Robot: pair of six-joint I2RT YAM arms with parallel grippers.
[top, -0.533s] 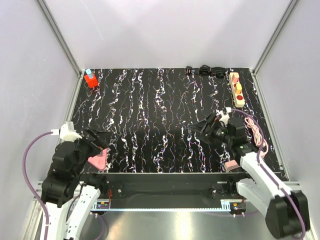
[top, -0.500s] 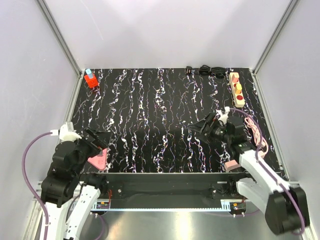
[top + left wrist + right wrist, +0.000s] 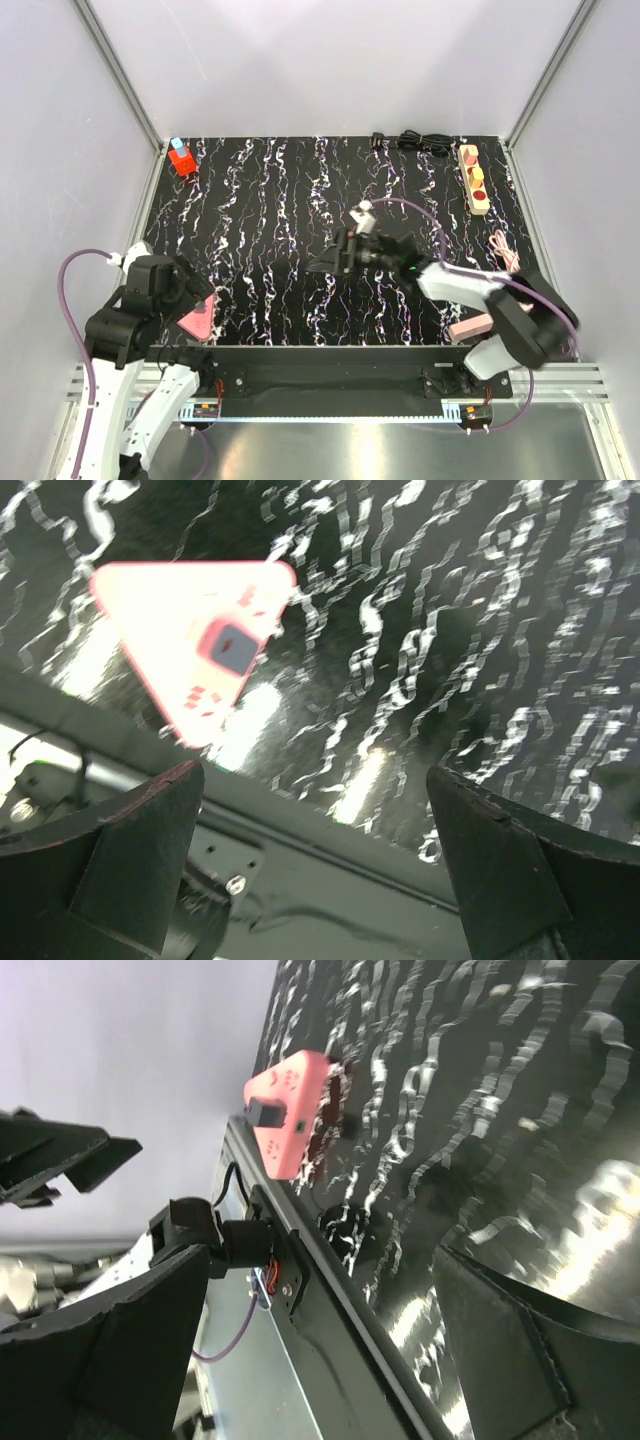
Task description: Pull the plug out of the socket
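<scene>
The gray plug is in the clear on the pink triangular piece point(image 3: 165, 610), so I keep my left gripper going toward the plug point(image 3: 235, 648) until its open fingers are on either side of the plug.
The socket point(image 3: 473, 179) is the pink triangular piece at the table's near left; a plug point(image 3: 477, 173) sits in it. A black cable point(image 3: 415, 142) lies coiled at the far edge. My right gripper point(image 3: 335, 262) is open and empty over the table's middle, pointing left, far from the socket. In its wrist view point(image 3: 320, 1360) the jaws stand wide apart over the near edge. My left gripper point(image 3: 195, 290) is open and empty at the near left, above the socket point(image 3: 197, 320). The socket is in both wrist views.
A red block point(image 3: 181, 158) stands at the far left corner. A flat pink bar point(image 3: 468, 328) and a pink cord point(image 3: 505, 250) lie at the right. Metal frame rail point(image 3: 330, 365) runs along the near edge.
My right arm has swung left from the right side to the table's middle, nearer to the socket. My left arm has shifted slightly. Both grippers stay open.
</scene>
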